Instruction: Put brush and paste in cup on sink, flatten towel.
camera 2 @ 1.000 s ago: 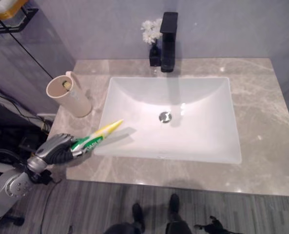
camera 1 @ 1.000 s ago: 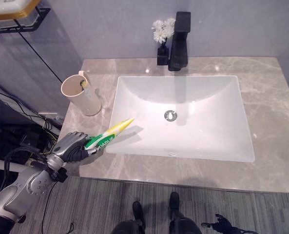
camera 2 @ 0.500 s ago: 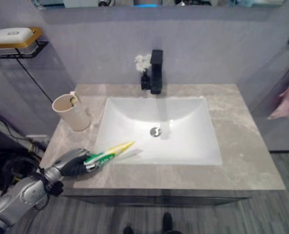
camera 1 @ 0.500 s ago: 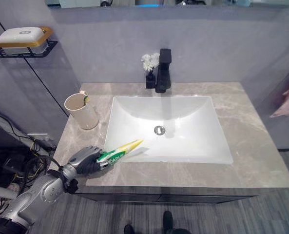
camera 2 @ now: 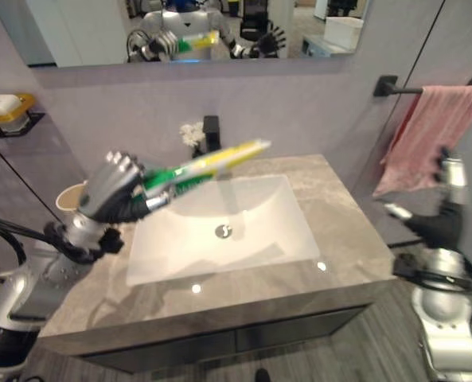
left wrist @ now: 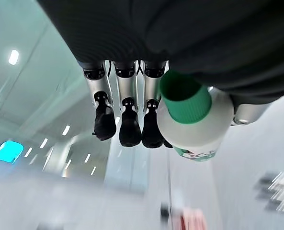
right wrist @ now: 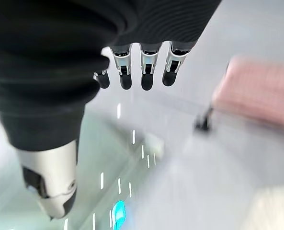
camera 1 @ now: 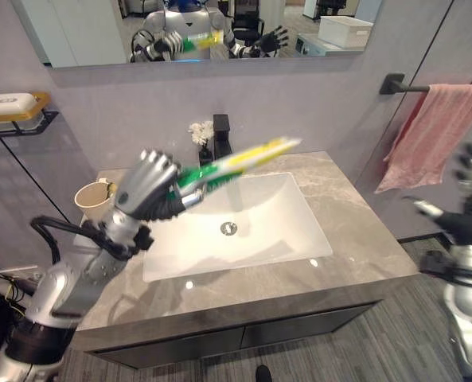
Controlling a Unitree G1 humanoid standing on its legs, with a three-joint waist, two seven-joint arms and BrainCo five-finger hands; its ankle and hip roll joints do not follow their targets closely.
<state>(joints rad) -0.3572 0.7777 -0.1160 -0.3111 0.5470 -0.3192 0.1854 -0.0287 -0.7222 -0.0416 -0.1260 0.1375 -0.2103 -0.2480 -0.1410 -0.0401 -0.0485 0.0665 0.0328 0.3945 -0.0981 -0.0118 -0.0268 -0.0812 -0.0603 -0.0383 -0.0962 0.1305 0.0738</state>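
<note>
The toothpaste tube (camera 1: 234, 162) seems longer than the beige cup (camera 1: 95, 200). The tube's yellow end will lean out beyond the cup's rim when I lower the tube in.
My left hand (camera 1: 146, 189) is raised above the left part of the white sink basin (camera 1: 259, 231), shut on a green and yellow toothpaste tube (camera 1: 236, 163) that points right and slightly up over the basin. The tube's green cap (left wrist: 186, 98) shows beside the curled fingers (left wrist: 130, 129) in the left wrist view. A beige cup (camera 1: 91, 208) stands on the counter left of the basin, behind that hand. A pink towel (camera 1: 431, 131) hangs bunched on a black bar at the right. My right hand (camera 2: 441, 224) hovers open just below the towel, fingers (right wrist: 147, 67) straight.
A black faucet (camera 1: 220, 134) and a small vase of white flowers (camera 1: 200, 132) stand behind the basin. A wall shelf with a soap dish (camera 1: 11, 107) is at the far left. A mirror (camera 1: 220, 32) hangs above. The grey marble counter (camera 1: 355, 239) ends near the towel.
The camera has tilted up, bringing in the mirror and towel. My left hand has lifted the tube from the counter's front edge to above the basin. My right hand has come up by the towel.
</note>
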